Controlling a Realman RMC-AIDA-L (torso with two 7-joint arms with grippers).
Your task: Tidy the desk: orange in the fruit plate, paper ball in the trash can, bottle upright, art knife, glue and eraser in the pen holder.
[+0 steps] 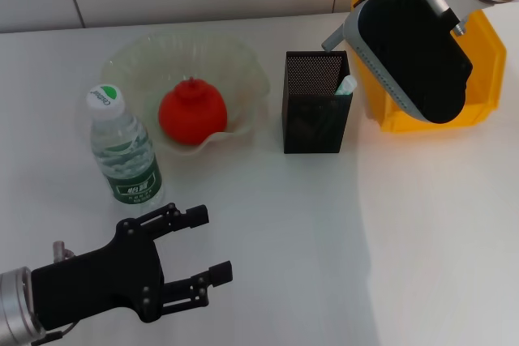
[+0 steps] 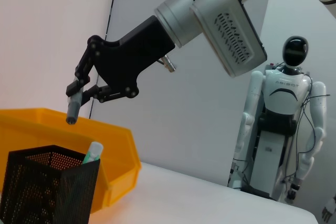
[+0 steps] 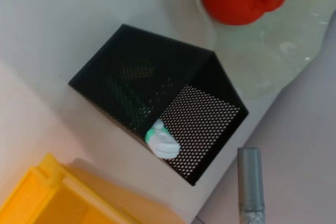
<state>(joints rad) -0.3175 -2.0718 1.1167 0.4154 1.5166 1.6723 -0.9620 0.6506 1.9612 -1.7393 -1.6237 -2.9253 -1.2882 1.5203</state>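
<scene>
My right gripper should move next until the art knife's tip goes in, then let go, because the art knife (image 2: 74, 107) hangs tip down and the pen holder's opening (image 1: 311, 74) is open beside the glue.
My right gripper (image 2: 79, 88) is shut on the grey art knife (image 2: 72, 106) and holds it point down just above the black mesh pen holder (image 1: 315, 111), near its back rim. The knife also shows in the right wrist view (image 3: 249, 181) and the head view (image 1: 333, 40). A green-white glue stick (image 1: 346, 84) leans in the holder. The orange (image 1: 191, 113) lies in the pale-green fruit plate (image 1: 243, 62). The bottle (image 1: 123, 151) stands upright to the plate's left. My left gripper (image 1: 212, 243) is open and empty in front of the bottle. The paper ball and the eraser are out of view.
The yellow trash can (image 1: 478, 62) stands to the right of the pen holder, partly hidden behind my right arm (image 1: 413, 46). A white humanoid robot (image 2: 281, 129) stands in the room beyond the table.
</scene>
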